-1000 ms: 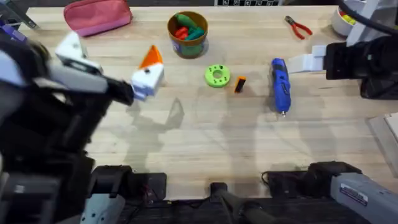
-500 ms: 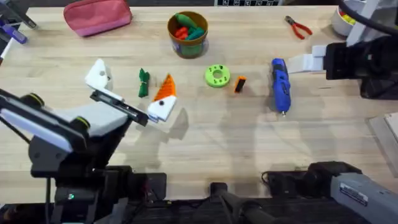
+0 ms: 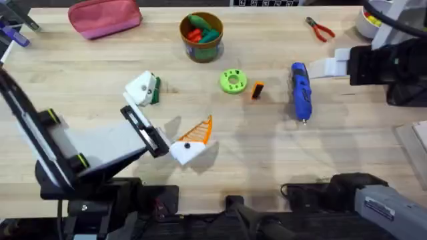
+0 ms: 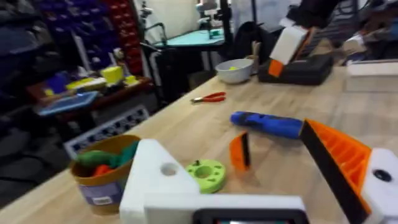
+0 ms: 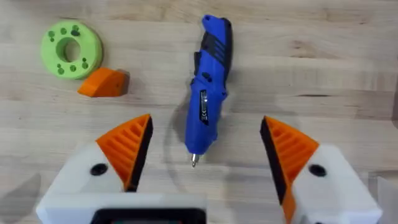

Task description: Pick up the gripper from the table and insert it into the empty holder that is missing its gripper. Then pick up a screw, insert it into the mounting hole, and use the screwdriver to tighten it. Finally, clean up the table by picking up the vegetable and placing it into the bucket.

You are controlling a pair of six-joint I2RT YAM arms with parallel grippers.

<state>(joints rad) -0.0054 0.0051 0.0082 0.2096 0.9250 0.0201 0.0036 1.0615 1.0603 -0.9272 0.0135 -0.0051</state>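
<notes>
The empty white holder (image 3: 141, 87) matches the finger with an orange pad, so when I push, the orange gripper tip will slide straight in and stay put.
The orange gripper tip (image 3: 257, 90) lies on the table between a green disc (image 3: 233, 81) and the blue screwdriver (image 3: 300, 90). My left gripper (image 3: 170, 110) hovers open over the table's left middle. One of its fingers is the bare white holder (image 3: 141, 87), the other carries an orange pad (image 3: 199, 131). The dark-green vegetable (image 3: 155, 95) peeks out beside the holder. The brown bucket (image 3: 201, 45) stands at the back centre with red and green toys inside. My right gripper (image 5: 205, 134) is open above the screwdriver (image 5: 208, 81). I cannot make out a screw.
Red pliers (image 3: 320, 29) lie at the back right near a white bowl (image 3: 366, 24). A pink pouch (image 3: 105, 17) sits at the back left. The green disc (image 5: 71, 48) has several small holes. Bare wood stretches across the front middle.
My left arm swung forward and to the right, lowering out of the camera's way. Its gripper now sits nearer the table's middle, and the vegetable came into sight. The right arm has not moved.
</notes>
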